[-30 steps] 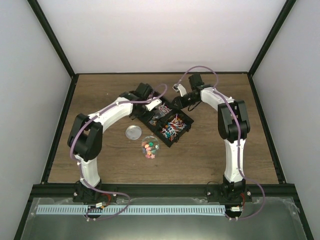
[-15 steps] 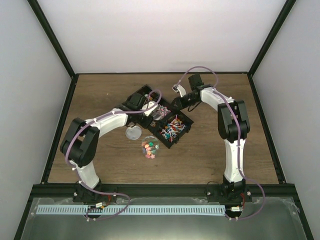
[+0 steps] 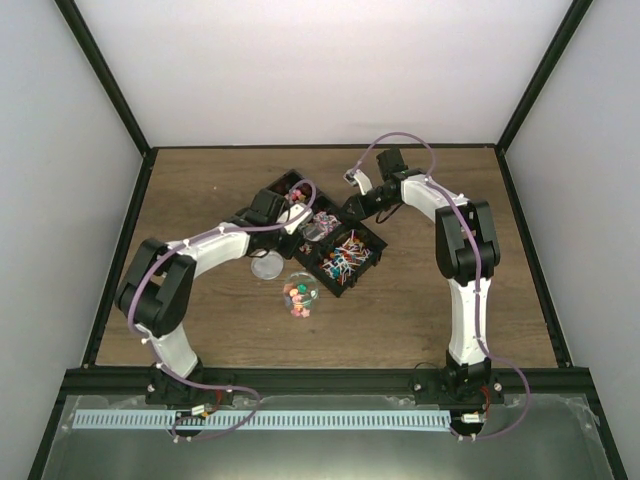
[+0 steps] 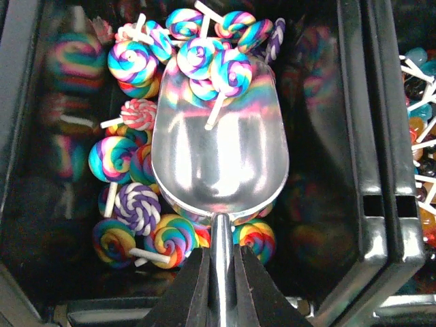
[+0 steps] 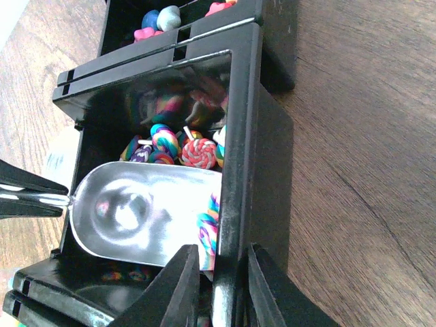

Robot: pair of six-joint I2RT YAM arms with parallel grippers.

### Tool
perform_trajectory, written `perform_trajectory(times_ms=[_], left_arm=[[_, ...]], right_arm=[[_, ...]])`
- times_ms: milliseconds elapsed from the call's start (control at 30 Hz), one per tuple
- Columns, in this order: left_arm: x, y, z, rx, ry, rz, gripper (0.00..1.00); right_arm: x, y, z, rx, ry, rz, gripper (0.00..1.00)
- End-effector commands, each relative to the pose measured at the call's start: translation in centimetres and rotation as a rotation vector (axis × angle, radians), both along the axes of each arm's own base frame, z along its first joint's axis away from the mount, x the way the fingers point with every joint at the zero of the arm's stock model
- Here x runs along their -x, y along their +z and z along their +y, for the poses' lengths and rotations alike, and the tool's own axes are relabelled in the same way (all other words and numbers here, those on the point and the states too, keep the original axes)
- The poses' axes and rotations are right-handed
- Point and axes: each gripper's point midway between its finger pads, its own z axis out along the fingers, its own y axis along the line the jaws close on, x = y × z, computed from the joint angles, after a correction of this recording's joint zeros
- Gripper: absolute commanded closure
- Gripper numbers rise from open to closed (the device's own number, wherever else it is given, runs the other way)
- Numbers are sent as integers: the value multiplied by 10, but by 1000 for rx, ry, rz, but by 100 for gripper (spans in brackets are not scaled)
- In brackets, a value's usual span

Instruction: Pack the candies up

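Observation:
My left gripper is holding the scoop, and the scoop's front edge point(image 4: 219, 60) crowds the lollipops against the compartment's side. My left gripper should lift the scoop out and take its lollipops to the jar point(image 3: 300, 292).
A black divided tray point(image 3: 379, 241) holds the candies. Swirl lollipops point(image 4: 129, 61) fill its middle compartment, stick candies point(image 3: 342, 256) fill the near one, and small pieces point(image 5: 160, 18) lie in the far one. My left gripper point(image 4: 221, 257) is shut on the handle of a metal scoop point(image 4: 218, 157). The scoop lies in the lollipop compartment with a few lollipops point(image 4: 211, 61) at its front lip. My right gripper point(image 5: 221, 259) is closed on the tray's side wall point(image 5: 242, 136). The clear round jar point(image 3: 300, 291) stands near the tray with candies inside.
The jar's round lid point(image 3: 267, 266) lies on the wooden table left of the jar. A few candies point(image 3: 300, 312) lie inside the jar. Black frame posts and white walls border the table.
My left gripper has tilted, turning the scoop with it inside the tray. The right arm, tray, jar and lid have not moved.

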Motion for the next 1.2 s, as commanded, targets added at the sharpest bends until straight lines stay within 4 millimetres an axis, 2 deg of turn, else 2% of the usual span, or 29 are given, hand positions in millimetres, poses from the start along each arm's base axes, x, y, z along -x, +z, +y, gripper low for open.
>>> perform_trajectory(times_ms=[0,67,167,333,467,633,833,900,1033,1167], left_arm=[[-5,23,-8,85,-33,-81,96],[-6,29,-13,146,-38,-131,96],[-14,30,-20,161,-23,-95,96],[2,54,-6,179,-80,-206,96],[2,46,2,169,-65,-195,96],[4,44,1,218,-67,-185,96],[16,29,20,200,-53,-172,96],[16,33,22,215,-49,-181,96],[16,48,22,239,-52,-227,96],[17,77,26,267,-57,-310,96]], right_arm=[[2,7,3,-5,30,-10,79],[2,8,3,-2,33,-17,78],[3,5,2,1,33,-10,77],[1,6,1,12,29,-12,74],[2,6,1,16,26,-12,69],[-1,7,0,18,18,-15,62],[-2,12,0,20,18,-30,54],[-2,13,-1,23,18,-30,52],[-2,14,-1,31,24,-40,42],[-5,18,-6,39,17,-57,23]])
